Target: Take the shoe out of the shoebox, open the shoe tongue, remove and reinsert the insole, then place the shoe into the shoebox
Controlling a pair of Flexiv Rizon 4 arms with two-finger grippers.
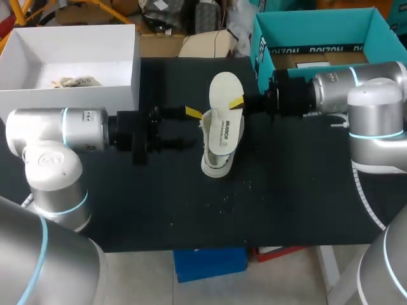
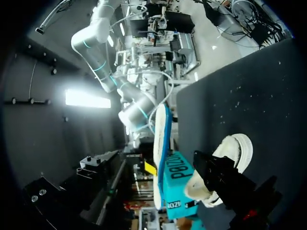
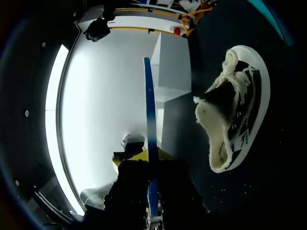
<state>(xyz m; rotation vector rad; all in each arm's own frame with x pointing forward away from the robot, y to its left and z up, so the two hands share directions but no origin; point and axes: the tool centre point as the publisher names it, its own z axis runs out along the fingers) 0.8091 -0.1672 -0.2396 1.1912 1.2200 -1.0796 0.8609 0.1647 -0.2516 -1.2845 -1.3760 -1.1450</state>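
Observation:
The insole almost covers the shoe's opening [image 1: 207, 127]. Its lettered end [image 1: 224, 136] will tip up and show blue before it settles flat when I push the insole in.
A black shoe with a white sole, laces and lining [image 1: 216, 164] stands on the black table [image 1: 127, 203] near its middle, toe toward the back. Over it hangs the white insole [image 1: 222, 89], blue on its underside, with my right gripper [image 1: 238, 103] shut on its edge from the right. In the right wrist view the insole [image 3: 149, 105] runs edge-on between that gripper's [image 3: 151, 165] fingers, the shoe [image 3: 235, 110] lying beside it. My left gripper [image 1: 194, 129] is open just left of the shoe, holding nothing. Its dark finger [image 2: 220, 175] shows in front of the shoe [image 2: 237, 146].
The open white shoebox [image 1: 130, 57] with crumpled paper inside stands at the back left. A teal box [image 1: 261, 44] stands at the back right, behind my right arm. Small specks lie on the table in front of the shoe.

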